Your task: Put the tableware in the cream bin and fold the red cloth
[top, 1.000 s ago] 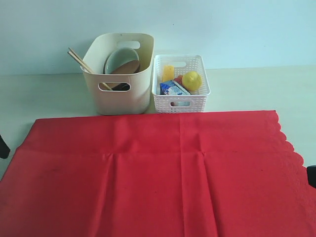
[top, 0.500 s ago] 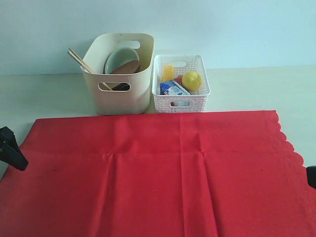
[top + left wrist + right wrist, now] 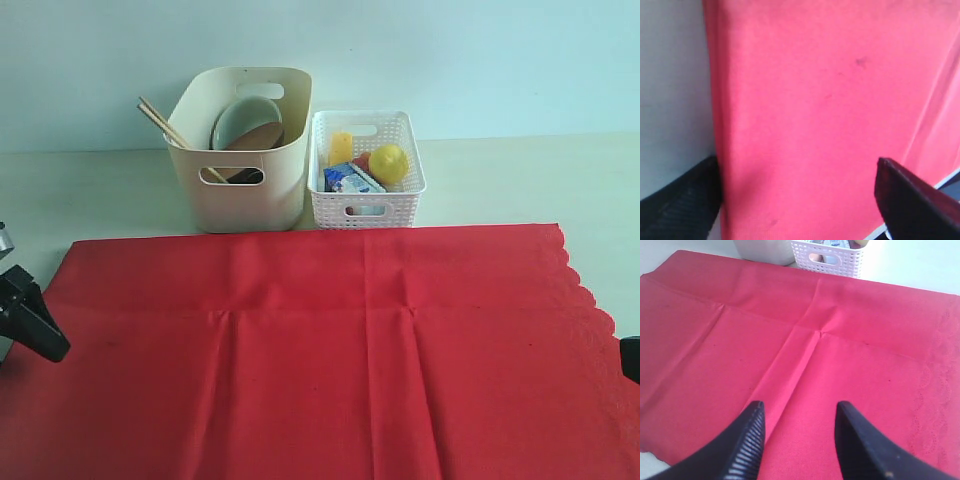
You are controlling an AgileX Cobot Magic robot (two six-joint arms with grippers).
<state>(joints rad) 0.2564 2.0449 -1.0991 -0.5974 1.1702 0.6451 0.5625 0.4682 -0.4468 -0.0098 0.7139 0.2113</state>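
Note:
With one finger beside the red cloth's edge (image 3: pixel 720 120) and the other above the cloth, my left gripper keeps sliding inward until it can close on the cloth's border (image 3: pixel 790 175).
The red cloth (image 3: pixel 330 340) lies spread flat over the front of the table, creased down its middle. Behind it stands the cream bin (image 3: pixel 240 170), holding the pale bowl (image 3: pixel 243 113), the brown plate (image 3: pixel 260 137) and chopsticks (image 3: pixel 163 124) that stick out over its left rim. My left gripper (image 3: pixel 30 318) hangs at the cloth's left edge. In the left wrist view it (image 3: pixel 797 175) is open wide, one finger over bare table, the other over the cloth (image 3: pixel 815 100). My right gripper (image 3: pixel 800 407) is open above the cloth (image 3: pixel 840 340), nothing between its fingers.
A white lattice basket (image 3: pixel 366 205) with a lemon (image 3: pixel 389 163), a yellow block and a carton stands right of the cream bin. The cloth's scalloped edge (image 3: pixel 590 295) runs along the right. A dark part of the right arm (image 3: pixel 632 358) shows at the right border.
The left gripper has come into the exterior view at the left border and moved toward the cloth's left edge. The right gripper and the cloth have not moved.

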